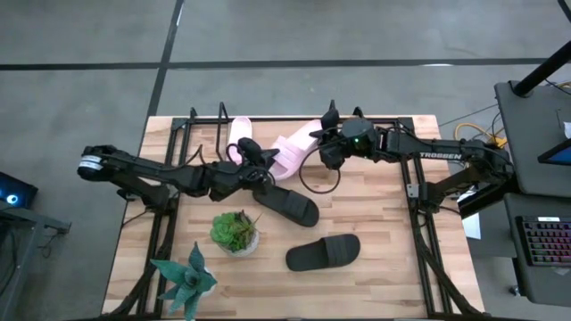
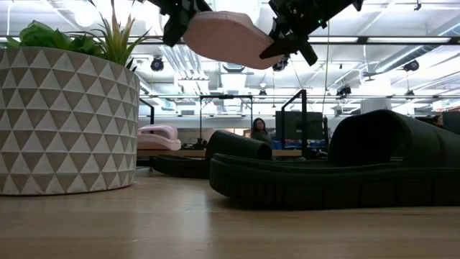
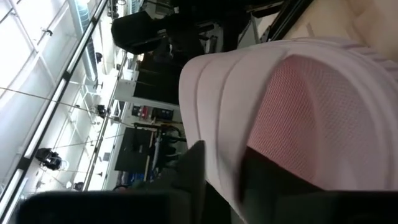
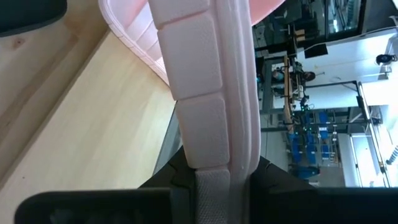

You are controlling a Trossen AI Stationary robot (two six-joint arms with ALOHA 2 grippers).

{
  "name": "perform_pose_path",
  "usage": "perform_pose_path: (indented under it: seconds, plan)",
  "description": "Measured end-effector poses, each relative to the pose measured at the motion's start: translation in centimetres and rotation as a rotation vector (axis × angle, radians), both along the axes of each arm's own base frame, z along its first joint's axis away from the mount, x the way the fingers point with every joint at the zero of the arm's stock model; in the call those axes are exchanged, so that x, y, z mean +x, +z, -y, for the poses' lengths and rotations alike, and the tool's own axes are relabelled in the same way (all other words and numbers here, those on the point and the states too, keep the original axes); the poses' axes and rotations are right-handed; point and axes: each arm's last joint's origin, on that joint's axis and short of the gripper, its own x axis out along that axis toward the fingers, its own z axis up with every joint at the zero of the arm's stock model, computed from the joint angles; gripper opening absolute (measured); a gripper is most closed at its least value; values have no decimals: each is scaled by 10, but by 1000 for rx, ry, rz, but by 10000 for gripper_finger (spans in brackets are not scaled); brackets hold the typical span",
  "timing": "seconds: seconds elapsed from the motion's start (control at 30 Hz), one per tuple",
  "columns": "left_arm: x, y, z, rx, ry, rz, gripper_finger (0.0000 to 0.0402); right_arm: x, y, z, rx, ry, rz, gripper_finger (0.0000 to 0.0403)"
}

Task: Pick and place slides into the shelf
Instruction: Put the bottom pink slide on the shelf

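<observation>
The robot's right gripper has hold of the slanted slide's end (image 1: 309,132), so it should let go and move back before the left gripper puts the slide straight next to the other pink slide (image 1: 267,134).
A pale pink slide (image 1: 290,153) hangs in the air over the table's far middle, held between both grippers. My left gripper (image 1: 259,163) is shut on its left end. My right gripper (image 1: 319,147) is shut on its right end. In the low view the slide (image 2: 223,36) floats high above the tabletop. A second pink slide (image 1: 239,134) lies on the pale wooden shelf (image 1: 178,125) at the far left. Two black slides (image 1: 287,205) (image 1: 323,253) rest sole-down on the table, nearer the front. My left gripper comes level from the table's left. It has the pale ribbed strap (image 3: 217,155) between its fingers. One finger (image 3: 193,171) is outside and the other sits by the pink mesh lining. The slide is clear of the table. My right gripper pinches the slide's right end (image 4: 214,155) between its two fingers, coming from the table's right and slanting slightly down. The slide's grooved side edge (image 4: 196,74) faces its camera. The slide stretches away along the fingers, lifted clear.
A potted green plant (image 1: 235,232) in a triangle-patterned pot (image 2: 68,122) stands left of the black slides. A spiky plant (image 1: 187,276) stands at the near left corner. Black arm-mount frames run along both table sides. Bare wood lies at the near right.
</observation>
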Motion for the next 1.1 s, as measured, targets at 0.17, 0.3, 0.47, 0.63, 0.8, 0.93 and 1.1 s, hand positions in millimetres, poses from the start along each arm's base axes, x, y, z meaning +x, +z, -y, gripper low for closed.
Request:
perform_pose_path:
  seconds: [0.17,0.3,0.47,0.63,0.8,0.93,1.1]
  plan:
    - [-1,1,-1,-1,2,8,7,0,0,0,15,13,7,55]
    - [-2,1,-1,2,32,8,3,1,0,0,56,-5,31,55]
    - [-4,2,-3,1,106,23,1,1,5,4,130,-194,151,127]
    - [-5,2,-5,-19,184,51,1,-1,12,8,167,-380,255,206]
    - [-7,3,-8,-19,292,72,1,-2,17,9,232,-429,313,231]
    - [-7,1,-10,-64,340,124,0,-1,22,9,330,-473,397,233]
    - [2,-11,-16,-133,383,184,0,-2,22,9,450,-528,477,234]
